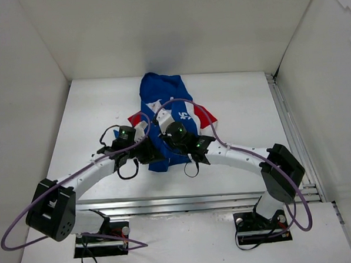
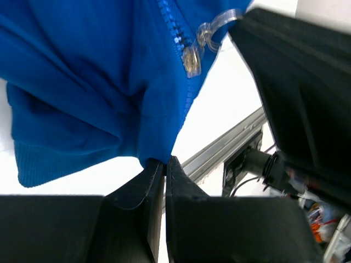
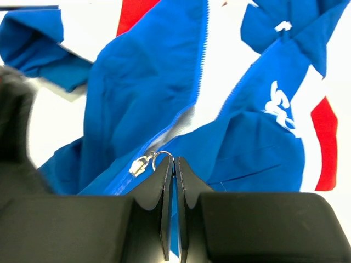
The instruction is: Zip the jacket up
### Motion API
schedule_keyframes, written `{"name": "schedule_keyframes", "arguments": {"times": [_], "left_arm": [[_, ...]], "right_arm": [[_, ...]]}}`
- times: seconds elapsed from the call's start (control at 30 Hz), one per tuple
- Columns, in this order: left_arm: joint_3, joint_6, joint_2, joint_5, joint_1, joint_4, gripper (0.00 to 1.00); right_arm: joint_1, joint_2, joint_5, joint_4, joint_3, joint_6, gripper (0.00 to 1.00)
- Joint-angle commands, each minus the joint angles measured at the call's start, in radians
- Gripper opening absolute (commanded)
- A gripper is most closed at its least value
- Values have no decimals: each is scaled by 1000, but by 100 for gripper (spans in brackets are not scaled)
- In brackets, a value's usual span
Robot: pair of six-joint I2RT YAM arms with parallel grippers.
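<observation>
My left gripper has hold of the hem under the slider, so I should go on pulling the ring toward the collar with my right gripper until the slider gets to the top.
The blue jacket with red and white side panels lies in the middle of the table, collar to the far side, its front partly open. My left gripper is shut on the jacket's bottom hem beside the zipper, as the left wrist view shows. The silver zipper slider sits low on the blue teeth, with a clear pull tab. My right gripper is shut on the zipper pull's ring, just right of the slider. Above it the zipper gapes open towards the white chest lettering.
An aluminium rail runs along the table's near edge and shows in the left wrist view. Another rail runs down the right side. White walls enclose the table on three sides. Purple cables loop over both arms.
</observation>
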Motion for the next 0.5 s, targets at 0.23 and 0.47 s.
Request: {"name": "schedule_keyframes", "arguments": {"times": [0.23,0.47], "left_arm": [[9,124,-113,89,45,-157,0],[4,145,-210,70,135,-232,0]], "right_arm": [[-159,-21,121,116,102,-46,0],[-317,-58,109,73,259,-81,0]]}}
